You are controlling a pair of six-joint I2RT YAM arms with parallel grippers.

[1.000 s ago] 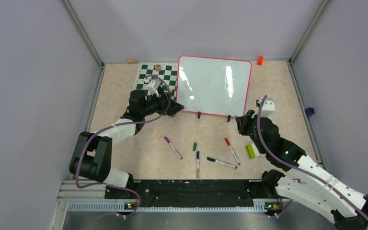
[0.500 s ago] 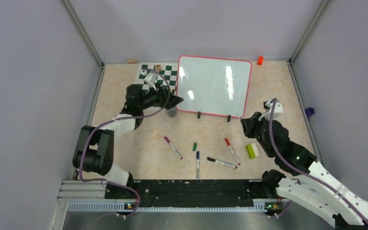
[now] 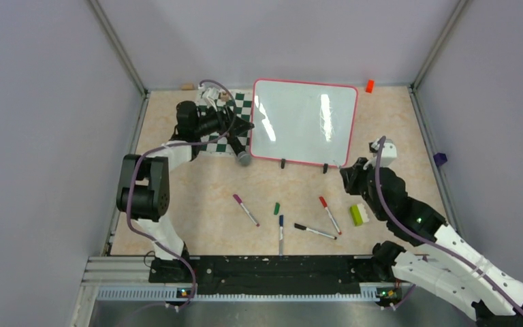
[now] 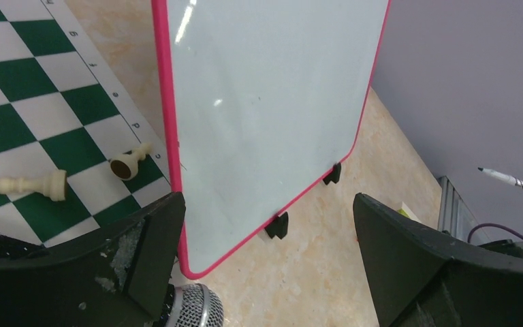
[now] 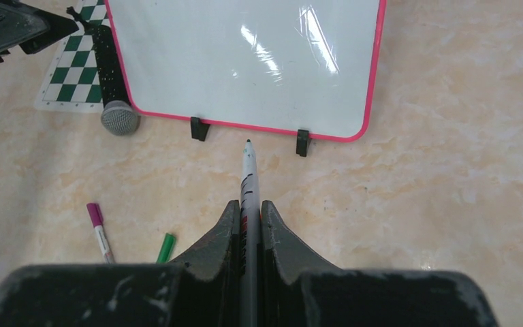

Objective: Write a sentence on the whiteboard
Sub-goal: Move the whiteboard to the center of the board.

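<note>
I should keep moving my left gripper, whose open fingers line up across the whiteboard's thin pink side edge [image 4: 171,129], toward that edge [image 3: 251,138] and shut it there.
The whiteboard [image 3: 305,122] stands tilted at the back of the table on two black feet, pink-framed, its face blank; the sentence is not in view. My left gripper [image 3: 246,129] hovers open over the chess mat at the board's left edge. In the left wrist view the left gripper [image 4: 269,266] spans the whiteboard's [image 4: 265,102] near left corner without touching it. My right gripper [image 5: 248,211] is shut on a white marker [image 5: 248,170] whose uncapped green tip points at the whiteboard's [image 5: 245,61] lower edge, short of it. Seen from above, the right gripper [image 3: 346,170] sits just off the board's near right foot.
A microphone [image 3: 244,158] lies by the board's near left corner. The green-and-white chess mat [image 3: 219,112] holds toppled pale pieces [image 4: 27,184]. Purple [image 3: 246,209], blue [image 3: 280,231], black [image 3: 314,231] and red [image 3: 329,214] markers, a green cap [image 3: 276,208] and a yellow-green block [image 3: 357,214] lie in front.
My left arm has swung back and left from the board's near left corner onto the chess mat, uncovering the microphone. The right gripper with the marker has shifted only slightly.
</note>
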